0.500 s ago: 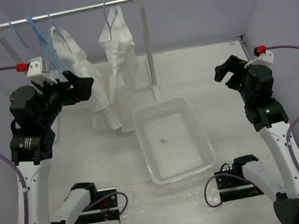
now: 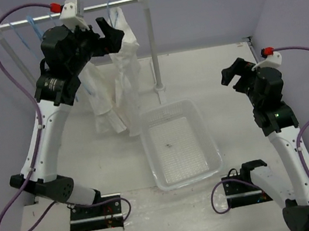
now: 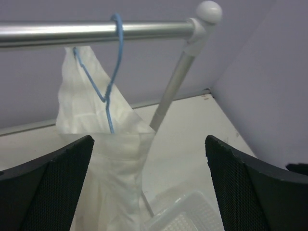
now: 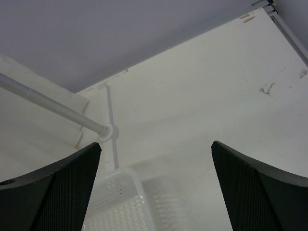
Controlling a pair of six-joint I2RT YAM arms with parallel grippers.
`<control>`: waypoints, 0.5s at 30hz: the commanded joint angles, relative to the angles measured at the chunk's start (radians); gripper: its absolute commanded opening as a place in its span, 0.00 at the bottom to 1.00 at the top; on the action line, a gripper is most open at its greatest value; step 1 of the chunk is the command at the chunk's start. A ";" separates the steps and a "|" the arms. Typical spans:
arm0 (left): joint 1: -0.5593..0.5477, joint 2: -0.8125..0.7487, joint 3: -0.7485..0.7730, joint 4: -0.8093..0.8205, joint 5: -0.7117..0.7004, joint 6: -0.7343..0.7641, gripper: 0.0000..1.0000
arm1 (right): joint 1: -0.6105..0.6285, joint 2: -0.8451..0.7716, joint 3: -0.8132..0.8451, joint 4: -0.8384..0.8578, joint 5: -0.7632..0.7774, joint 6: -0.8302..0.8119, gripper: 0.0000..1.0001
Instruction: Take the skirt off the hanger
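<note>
The blue hanger's hook (image 2: 108, 7) sits over the metal rail, so the hanger will come off and bring the skirt (image 2: 127, 67) with it when I lift the hanger.
The skirt (image 2: 124, 79) is a long, wrinkled white garment that hangs from a blue hanger (image 2: 112, 13) hooked over the metal rail (image 2: 123, 2). My left gripper (image 2: 112, 32) is raised to rail height just left of the skirt's top, open and empty. In the left wrist view the skirt (image 3: 96, 120) and its hanger (image 3: 113, 72) hang ahead of the left gripper (image 3: 149, 144), toward its left finger, apart from both pads. My right gripper (image 2: 232, 74) hovers open at the right side of the table; the right wrist view shows the right gripper (image 4: 156, 144) holding nothing.
A second white garment (image 2: 99, 95) hangs left of the skirt, partly behind my left arm. Empty blue hangers (image 2: 33, 29) hang at the rail's left end. The rack's upright post (image 2: 154, 50) stands right of the skirt. A clear plastic basket (image 2: 148, 146) sits on the table below.
My left arm has moved forward and right to the rail, and its open gripper now faces the skirt's top. The right arm has not moved.
</note>
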 commanded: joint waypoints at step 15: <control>0.001 0.295 0.146 0.161 -0.292 0.119 0.61 | -0.002 -0.008 0.035 -0.009 -0.034 -0.057 0.99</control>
